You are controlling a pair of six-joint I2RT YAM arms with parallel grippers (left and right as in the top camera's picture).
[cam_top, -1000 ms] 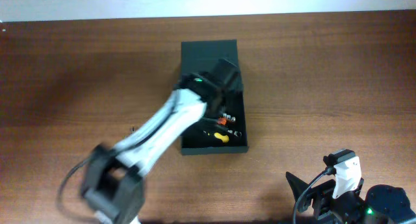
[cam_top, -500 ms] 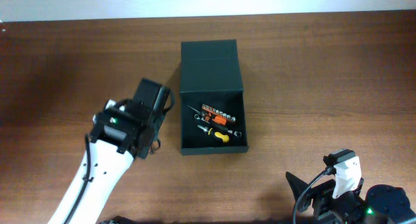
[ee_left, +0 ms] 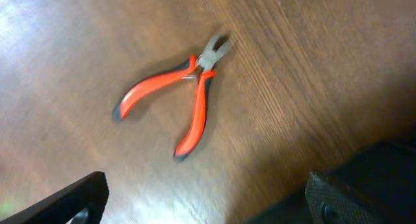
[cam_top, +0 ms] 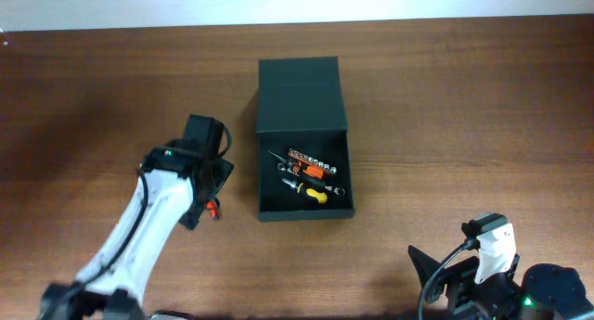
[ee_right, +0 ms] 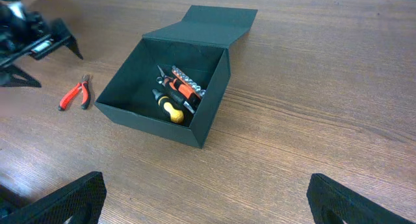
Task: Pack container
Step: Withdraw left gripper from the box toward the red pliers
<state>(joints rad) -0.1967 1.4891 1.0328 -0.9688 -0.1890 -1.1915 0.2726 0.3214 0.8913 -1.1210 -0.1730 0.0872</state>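
One handle of the red-handled pliers point(ee_left: 195, 115) is pointing between the open fingers of my left gripper, so I should keep moving down until the fingers close around that handle point(cam_top: 213, 210).
The dark green-black container point(cam_top: 268, 176) lies open in the middle of the table, its flap lid point(cam_top: 299, 96) folded back on the far side. It also shows in the right wrist view point(ee_right: 214, 107). Inside lie a yellow-handled screwdriver point(cam_top: 306, 191), an orange tool and a bit strip point(cam_top: 309, 160). Red-handled pliers point(ee_left: 185, 94) lie on the table left of the container, just below my left gripper point(cam_top: 212, 195); they also show in the right wrist view point(ee_right: 75, 93). My left gripper point(ee_left: 205, 204) is open and empty above them. My right gripper point(ee_right: 205, 198) is open and empty near the front right edge.
The container's left wall point(ee_left: 383, 165) is close to the right of my left gripper. The right arm's base point(cam_top: 501, 274) sits at the front right. The wooden table point(cam_top: 445, 107) ends at a pale wall along the far edge.
My left arm has pulled out of the container and swung left and down. It now hovers over the red pliers beside the container. The right arm has not moved.
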